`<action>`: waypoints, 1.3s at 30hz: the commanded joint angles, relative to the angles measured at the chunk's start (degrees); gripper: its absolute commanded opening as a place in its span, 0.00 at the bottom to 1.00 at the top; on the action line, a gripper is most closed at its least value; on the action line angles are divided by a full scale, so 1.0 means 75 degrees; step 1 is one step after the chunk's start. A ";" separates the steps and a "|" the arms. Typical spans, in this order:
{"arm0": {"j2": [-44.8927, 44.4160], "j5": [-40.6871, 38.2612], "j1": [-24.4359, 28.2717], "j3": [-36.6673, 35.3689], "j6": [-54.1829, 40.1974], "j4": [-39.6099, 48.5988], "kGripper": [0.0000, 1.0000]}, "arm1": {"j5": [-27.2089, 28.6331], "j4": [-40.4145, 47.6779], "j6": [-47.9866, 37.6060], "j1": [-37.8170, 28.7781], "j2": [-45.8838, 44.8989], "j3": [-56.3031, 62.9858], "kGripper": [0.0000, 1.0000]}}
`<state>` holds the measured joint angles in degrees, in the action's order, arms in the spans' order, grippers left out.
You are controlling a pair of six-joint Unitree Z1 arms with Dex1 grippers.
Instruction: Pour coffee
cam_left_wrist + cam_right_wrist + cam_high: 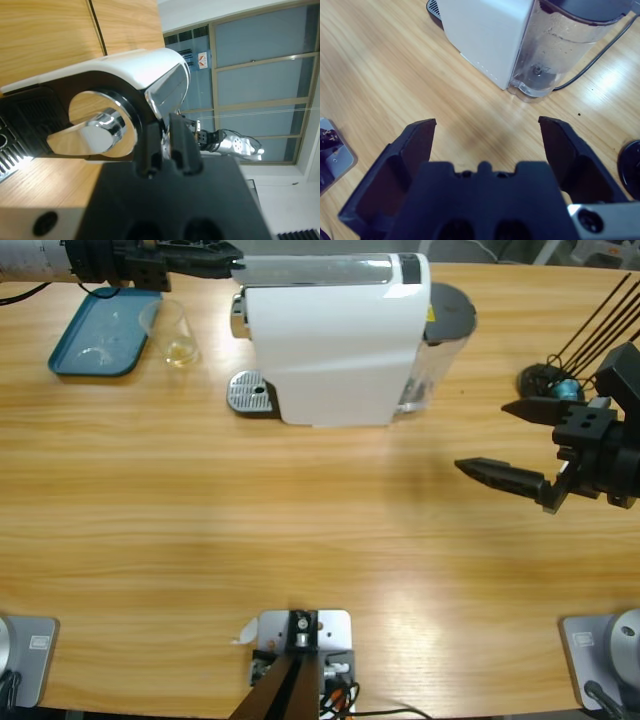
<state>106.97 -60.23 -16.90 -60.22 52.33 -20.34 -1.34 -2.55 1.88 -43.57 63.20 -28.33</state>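
The blue capsule sits in the open below the rods, so it will come free when I lift it, and the black wire stand will stay standing.
The white coffee machine stands at the back middle of the table, its drip tray facing left. A clear cup beside it holds a little pale yellowish coffee. My left gripper reaches in from the upper left, its jaws closed on the end of the machine's silver lever, whose thin edge shows between them in the left wrist view. My right gripper hovers open over bare table right of the machine, holding nothing.
A teal tray lies at the back left, next to the cup. The machine's clear water tank sits on its right side. A black wire stand with a blue capsule is at the right edge.
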 commanded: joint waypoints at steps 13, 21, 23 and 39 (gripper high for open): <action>-0.0669 -0.0243 0.0027 -0.0898 0.0510 0.0225 0.00 | 0.0050 0.0022 0.0089 0.0015 0.0058 0.0180 0.89; -0.1449 0.1112 -0.0116 -0.1060 -0.1090 0.1968 0.43 | 0.0064 0.0024 0.0089 0.0013 0.0046 0.0180 0.89; -0.2019 0.2469 -0.0259 -0.1226 -0.2222 0.3126 0.58 | 0.0099 0.0024 0.0089 0.0010 0.0058 0.0176 0.90; -0.3200 1.0562 -0.2670 -0.1435 -0.6636 0.6490 0.83 | 0.0202 0.0001 -0.0040 0.0015 0.0140 0.0133 0.90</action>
<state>85.63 15.21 -36.04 -73.65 2.94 28.42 -0.55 -2.53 1.87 -43.57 63.22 -28.32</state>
